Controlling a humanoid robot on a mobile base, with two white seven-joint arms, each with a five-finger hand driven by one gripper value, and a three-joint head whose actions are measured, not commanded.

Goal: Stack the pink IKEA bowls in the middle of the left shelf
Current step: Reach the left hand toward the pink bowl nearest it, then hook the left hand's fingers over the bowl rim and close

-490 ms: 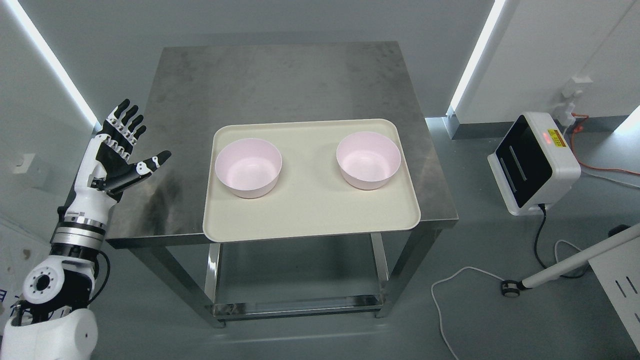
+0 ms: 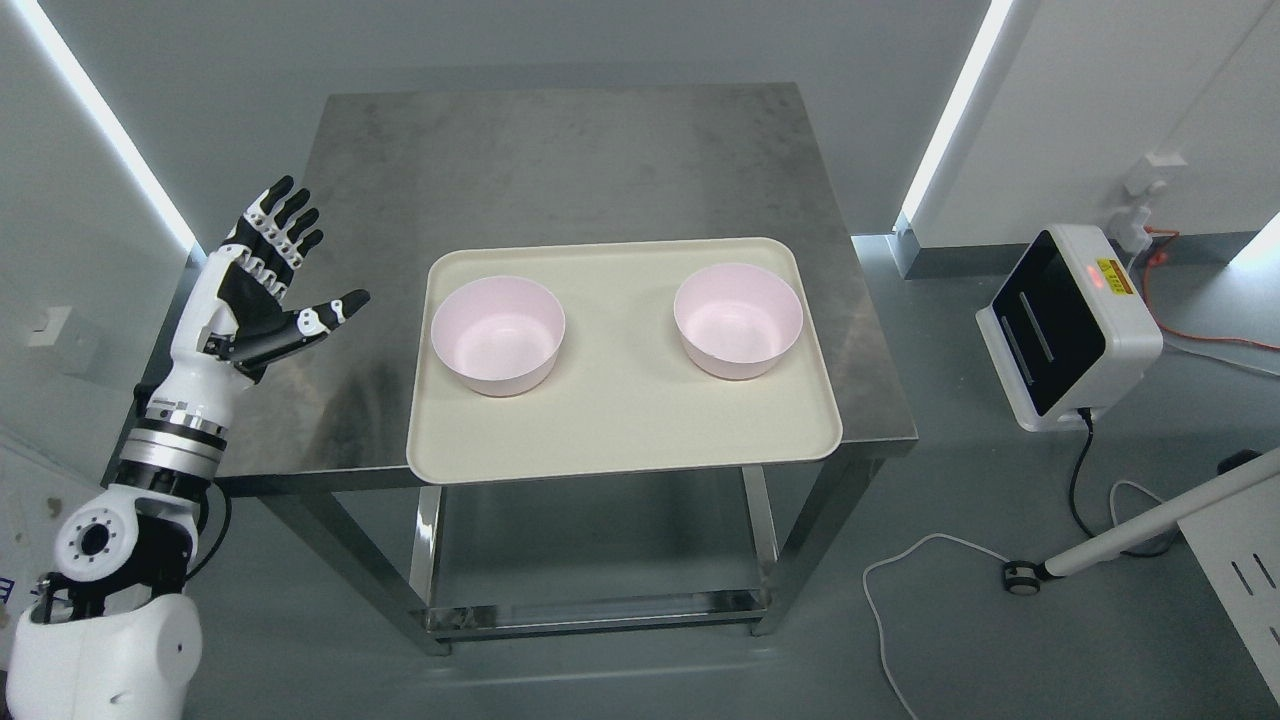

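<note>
Both pink bowls (image 2: 498, 336) have openings that are wide and empty, and narrower bases (image 2: 737, 366), so I expect the stacked bowls to sit partway inside each other, with the upper bowl's rim staying high, when the robot carries them.
Two pink bowls stand upright on a cream tray (image 2: 620, 430) on a steel table. One bowl (image 2: 497, 334) is on the tray's left half, the other bowl (image 2: 738, 320) on its right half. My left hand (image 2: 270, 285) hovers over the table's left edge, fingers spread and thumb pointing toward the left bowl, holding nothing. It is well apart from that bowl. My right arm does not show.
The steel table (image 2: 560, 160) has bare surface behind the tray and an open frame with lower crossbars (image 2: 590, 590) beneath. A white box-shaped device (image 2: 1070, 325) stands on the floor at right, with cables (image 2: 900, 560) and a white pole (image 2: 1150, 520) nearby.
My left hand has moved up and to the right, nearer the left bowl, still spread. The bowls and tray have not moved.
</note>
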